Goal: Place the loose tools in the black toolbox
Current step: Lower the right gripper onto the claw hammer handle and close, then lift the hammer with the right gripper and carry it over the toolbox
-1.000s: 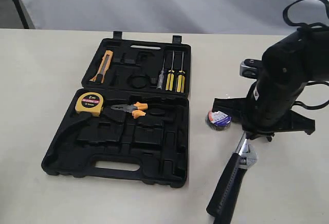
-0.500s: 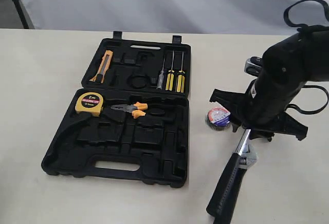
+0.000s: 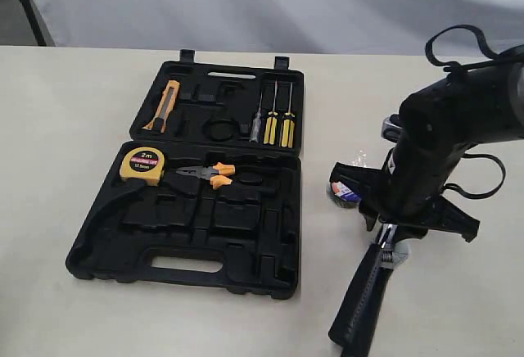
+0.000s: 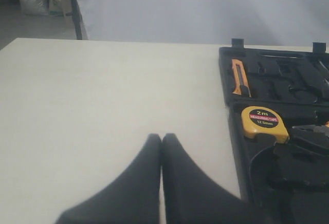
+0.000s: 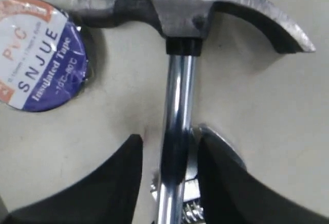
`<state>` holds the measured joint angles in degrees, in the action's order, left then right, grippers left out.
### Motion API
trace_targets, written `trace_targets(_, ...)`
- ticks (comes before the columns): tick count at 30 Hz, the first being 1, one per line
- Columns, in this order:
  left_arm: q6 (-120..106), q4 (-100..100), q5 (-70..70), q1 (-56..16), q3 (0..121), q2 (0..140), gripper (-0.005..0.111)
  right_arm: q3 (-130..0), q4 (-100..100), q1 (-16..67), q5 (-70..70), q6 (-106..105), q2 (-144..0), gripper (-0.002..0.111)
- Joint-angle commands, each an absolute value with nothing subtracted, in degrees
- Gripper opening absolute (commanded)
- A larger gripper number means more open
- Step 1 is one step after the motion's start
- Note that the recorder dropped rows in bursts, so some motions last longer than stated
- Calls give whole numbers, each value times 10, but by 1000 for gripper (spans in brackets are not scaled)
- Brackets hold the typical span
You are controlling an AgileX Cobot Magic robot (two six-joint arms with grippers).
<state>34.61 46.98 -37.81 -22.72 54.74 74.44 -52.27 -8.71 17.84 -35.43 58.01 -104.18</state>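
Note:
The wrench's silver head (image 3: pixel 399 253) sticks out loosely from under the claw hammer's steel handle (image 3: pixel 361 300). The claw hammer will come away and leave the wrench behind when I lift.
The claw hammer (image 5: pixel 190 8) lies on the table right of the black toolbox (image 3: pixel 262 279), its black handle (image 3: pixel 360 300) pointing toward the front edge. My right gripper (image 5: pixel 169 137) is open and low over it, one finger on each side of the steel shaft (image 5: pixel 177 106), with gaps showing. The wrench (image 5: pixel 193 183) lies under the shaft; its silver head (image 3: pixel 399 252) peeks out beside it. The wrapped tape roll (image 5: pixel 38 54) sits next to the hammer head, half hidden by my right arm (image 3: pixel 434 144) in the exterior view. My left gripper (image 4: pixel 161 136) is shut on nothing above bare table.
The toolbox lies open with a yellow tape measure (image 3: pixel 142 165), orange-handled pliers (image 3: pixel 209 173), an orange knife (image 3: pixel 167 105) and screwdrivers (image 3: pixel 277 119) in its recesses. Its near half has several unfilled recesses. Bare table (image 4: pixel 103 90) stretches left of the case.
My right arm has come down and slightly left over the hammer shaft. It now hides much of the tape roll. The tools have not moved.

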Motion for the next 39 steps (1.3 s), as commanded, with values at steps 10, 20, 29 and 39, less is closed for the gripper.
trace_targets(10,352,462,-368,-225,542,740,1,-527,-67,174,-333,502,-989,-1)
trace_targets(20,352,462,-368,-225,542,740,1,-618,-61,205,-372,299,-827,-1)
trace_targets(29,352,462,-368,-225,542,740,1,-763,-34,351,-433,48,-927,-1)
trace_targets(39,352,462,-368,-225,542,740,1,-838,209,436,-349,-367,-1122,-1)
